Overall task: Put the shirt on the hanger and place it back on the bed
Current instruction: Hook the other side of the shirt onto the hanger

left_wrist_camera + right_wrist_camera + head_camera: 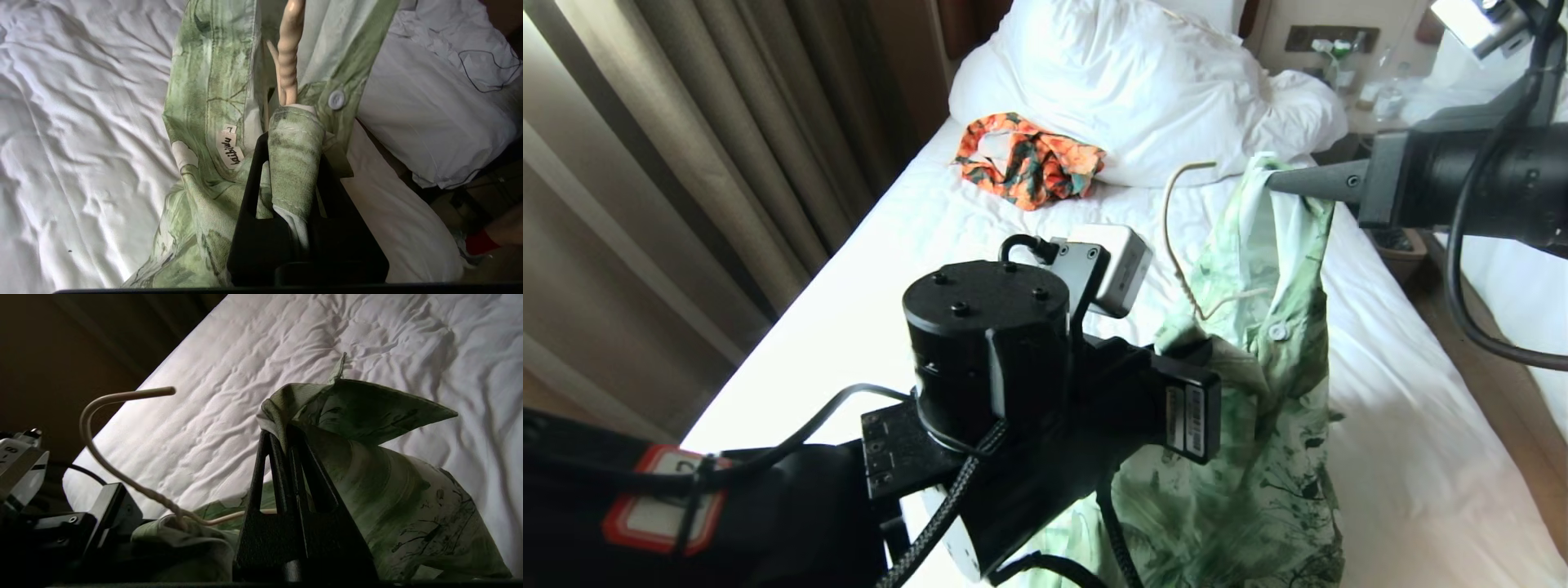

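The hanger's arm (1241, 297) is uncovered in the shirt's open neck. Next, my left gripper pushes it inside before my right gripper pulls the raised top edge (1264, 162) over.
The green leaf-print shirt (1274, 425) hangs between both grippers above the bed (915, 269). My right gripper (1270, 181) reaches in from the right and is shut on the shirt's raised top edge (347, 404). Lower down and in front, my left gripper (1184, 347) is shut on a rolled fold of the shirt (294, 151). The cream hanger (288, 61) rises out of that fold by its twisted neck, and its hook (143, 393) curves up in the air. One arm of the hanger's frame shows in the shirt's opening; the rest is hidden inside the cloth.
An orange floral garment (1029, 163) lies against the big white pillow (1127, 82) at the head of the bed. Curtains (686, 163) run along the left side. A second white bed (1527, 294) and a floor gap lie to the right.
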